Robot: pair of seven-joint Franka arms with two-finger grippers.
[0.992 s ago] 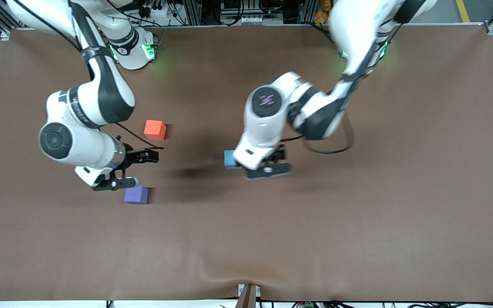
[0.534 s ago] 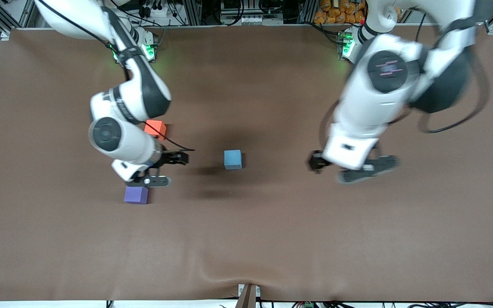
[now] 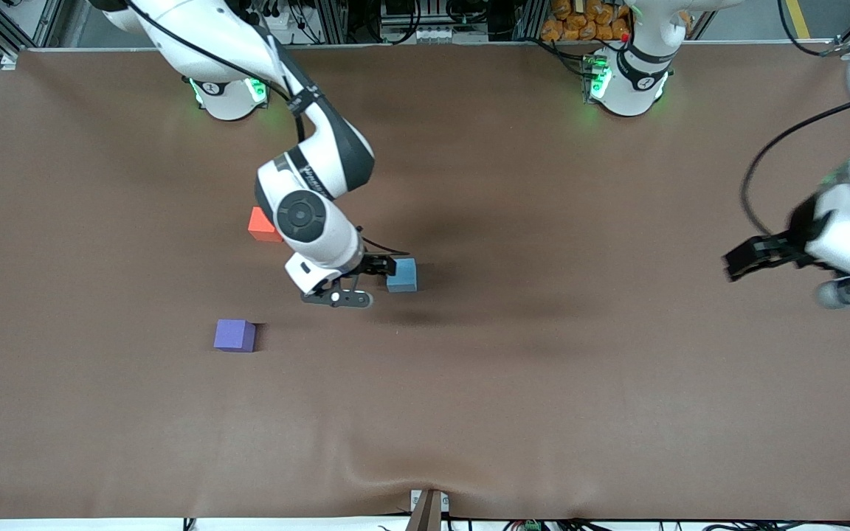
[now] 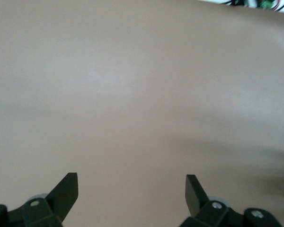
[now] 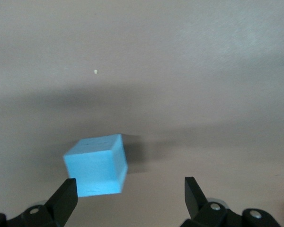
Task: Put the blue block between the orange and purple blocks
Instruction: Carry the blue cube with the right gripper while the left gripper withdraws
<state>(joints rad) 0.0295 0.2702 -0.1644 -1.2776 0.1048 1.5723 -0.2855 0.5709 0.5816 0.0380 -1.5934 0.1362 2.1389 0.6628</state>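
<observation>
Next, my right gripper picks up the blue block point(image 3: 403, 276) and puts it in the gap point(image 3: 249, 280) between the orange and purple blocks, because that gap is far from my left gripper.
The blue block point(image 3: 401, 274) sits on the brown table near the middle. My right gripper point(image 3: 363, 282) is open and low right beside it, on the side toward the right arm's end. In the right wrist view the blue block point(image 5: 97, 165) lies just ahead of one fingertip point(image 5: 66, 195), off-centre from my right gripper point(image 5: 130, 194). The orange block point(image 3: 257, 226) is partly hidden by the right arm. The purple block point(image 3: 235, 335) lies nearer the front camera than the orange one. My left gripper point(image 3: 790, 276) is open and empty over the left arm's end of the table; its wrist view point(image 4: 131, 191) shows bare table and, in the top right corner, some wires past the table's edge.
The brown mat point(image 3: 513, 383) covers the whole table, with a small ripple at its front edge. The two arm bases point(image 3: 227, 96) point(image 3: 628, 88) stand along the table's back edge.
My right gripper has moved from beside the purple block across to the blue block. My left arm has let the blue block stand and swung away to its own end of the table.
</observation>
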